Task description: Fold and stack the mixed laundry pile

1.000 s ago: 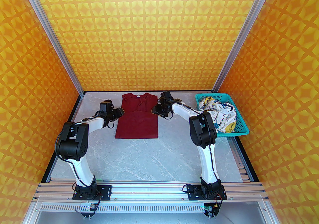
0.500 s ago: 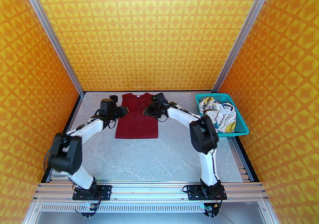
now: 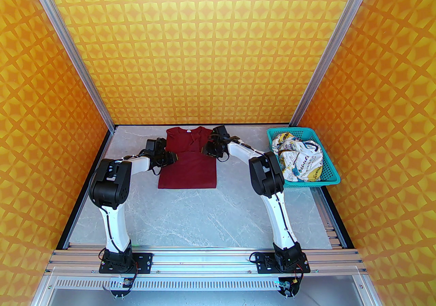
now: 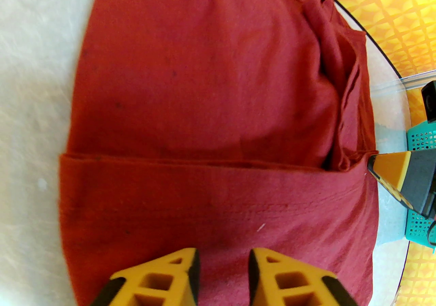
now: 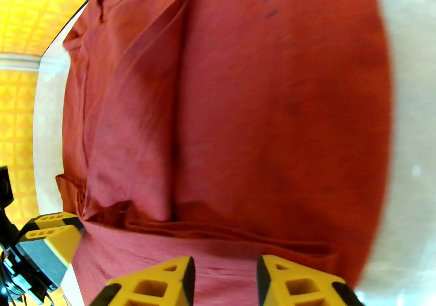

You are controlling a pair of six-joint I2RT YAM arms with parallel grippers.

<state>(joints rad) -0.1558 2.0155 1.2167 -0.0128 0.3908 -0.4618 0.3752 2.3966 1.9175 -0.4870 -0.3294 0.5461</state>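
My gripper will make the T-shirt's doubled near half (image 3: 187,173) turn over and hide its collar when folding it, since the fold edge (image 3: 189,152) lies across the dark red T-shirt.
The dark red T-shirt (image 3: 188,165) lies flat at the back of the table, collar toward the far wall, with a fold edge (image 4: 204,161) running across its middle. My left gripper (image 3: 171,158) hovers over the shirt's left side; in the left wrist view its jaws (image 4: 223,260) stand partly open over red cloth, gripping nothing. My right gripper (image 3: 208,150) is over the shirt's right side by the fold, also partly open (image 5: 226,267) and empty. The white printed garment (image 3: 301,160) sits crumpled in the basket.
The teal perforated basket (image 3: 332,175) stands at the back right, close behind the right arm's elbow. The back wall runs just behind the shirt's collar. Bare grey tabletop (image 3: 204,216) stretches from the shirt to the arm bases.
Both grippers moved inward over the shirt's sides. The left arm's elbow swung out to the left and came back up. The shirt itself has not shifted.
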